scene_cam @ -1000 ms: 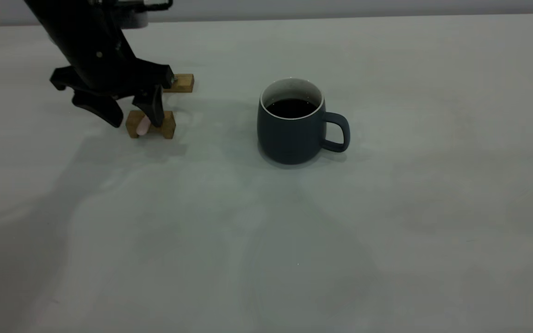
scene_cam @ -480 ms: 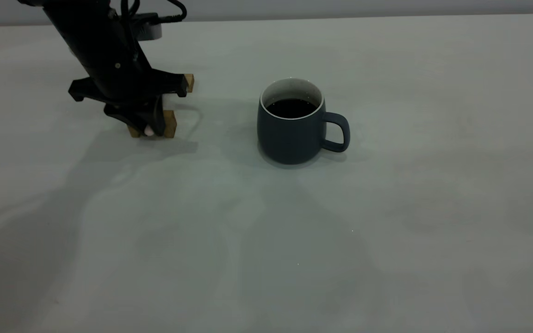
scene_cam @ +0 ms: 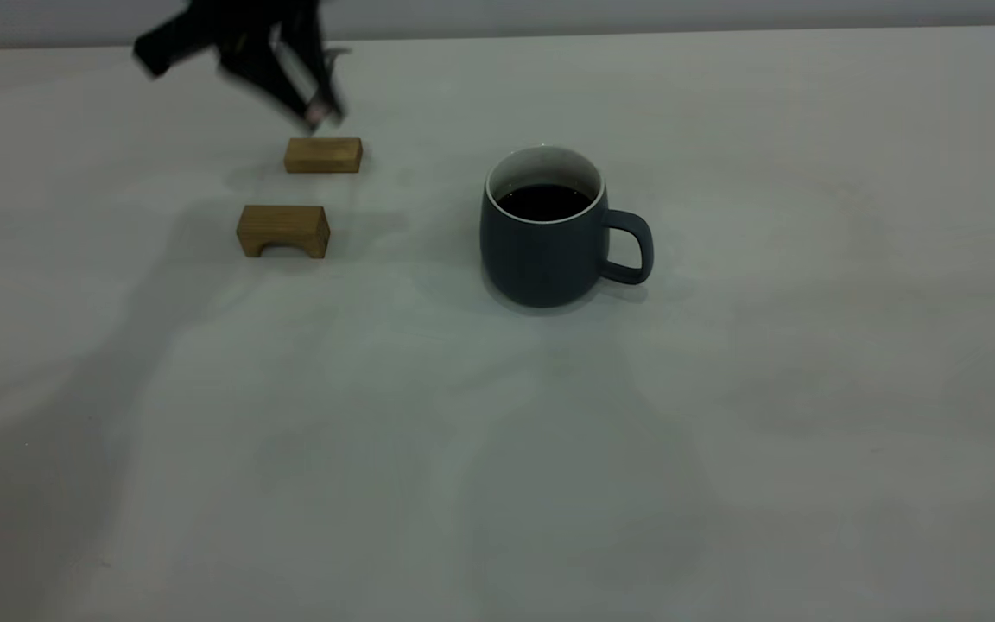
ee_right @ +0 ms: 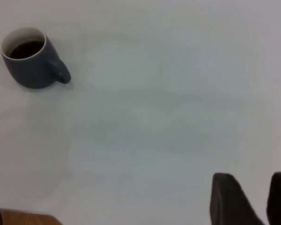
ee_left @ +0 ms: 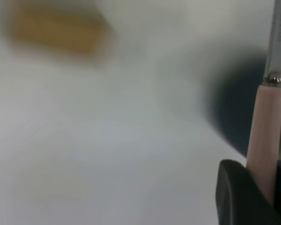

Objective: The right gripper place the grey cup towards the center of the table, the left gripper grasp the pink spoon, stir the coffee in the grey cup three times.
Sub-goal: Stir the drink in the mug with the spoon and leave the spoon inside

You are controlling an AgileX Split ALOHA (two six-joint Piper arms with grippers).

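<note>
My left gripper is pointing down with the pink spoon [ee_left: 267,119] sticking out across it, so I should turn that gripper level and aim the spoon down into the grey cup [scene_cam: 543,202].
The grey cup [scene_cam: 541,255] stands upright near the middle of the table [scene_cam: 497,466], handle to the right, with dark coffee [scene_cam: 543,200] inside; the right wrist view shows the cup [ee_right: 30,70] far off. My left gripper [scene_cam: 318,111] hangs blurred above the table's far left, left of the cup, shut on the pink spoon [scene_cam: 316,110]. In the left wrist view the pink spoon [ee_left: 264,131] sticks out from the gripper [ee_left: 267,187], its metal neck pointing away. My right gripper [ee_right: 260,201] is shut over bare table, well away from the cup, and is outside the exterior view.
Two wooden blocks lie left of the cup: a flat one [scene_cam: 323,155] farther back and an arched one [scene_cam: 282,230] nearer. One block [ee_left: 56,30] shows blurred in the left wrist view. A brown strip [ee_right: 18,218] sits at a corner of the right wrist view.
The left gripper shut on the spoon at the arched block, then lifted it up and back. Both blocks now stand uncovered. The cup has not moved.
</note>
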